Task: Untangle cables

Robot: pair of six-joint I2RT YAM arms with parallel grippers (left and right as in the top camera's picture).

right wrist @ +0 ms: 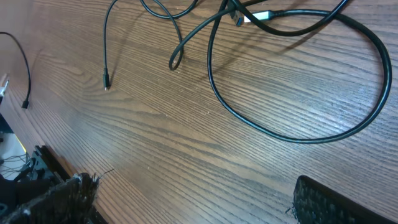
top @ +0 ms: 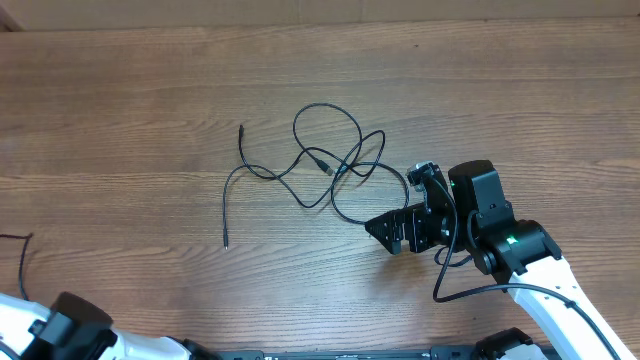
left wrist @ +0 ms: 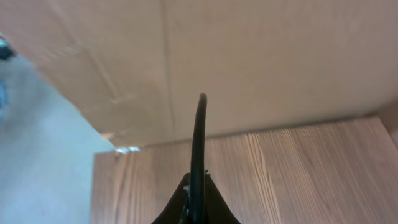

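Note:
The held black cable [top: 23, 262] is free of the tangle, so the robot's left gripper keeps going over the open wood [top: 95, 245] beside the tangle and lets go of the cable there.
A tangle of thin black cables [top: 335, 165] lies in loops on the wooden table [top: 150, 100], with loose ends trailing left to small plugs [top: 226, 243]. In the right wrist view, its big loop [right wrist: 298, 138] and a silver-tipped plug [right wrist: 258, 17] lie ahead of my fingers. My right gripper [top: 395, 232] [right wrist: 199, 205] is open and empty, just right of and below the tangle and apart from it. A separate black cable [top: 22, 262] runs at the far left edge. My left gripper [left wrist: 198, 208] is shut on a black cable [left wrist: 199, 137] that stands up from its jaws.
My left arm [top: 60, 325] sits at the bottom left corner. In the left wrist view, a cardboard wall [left wrist: 267, 56] stands behind the table's edge, with pale floor [left wrist: 43, 155] to the left. My right arm's thick black wire [top: 470, 290] loops by its wrist.

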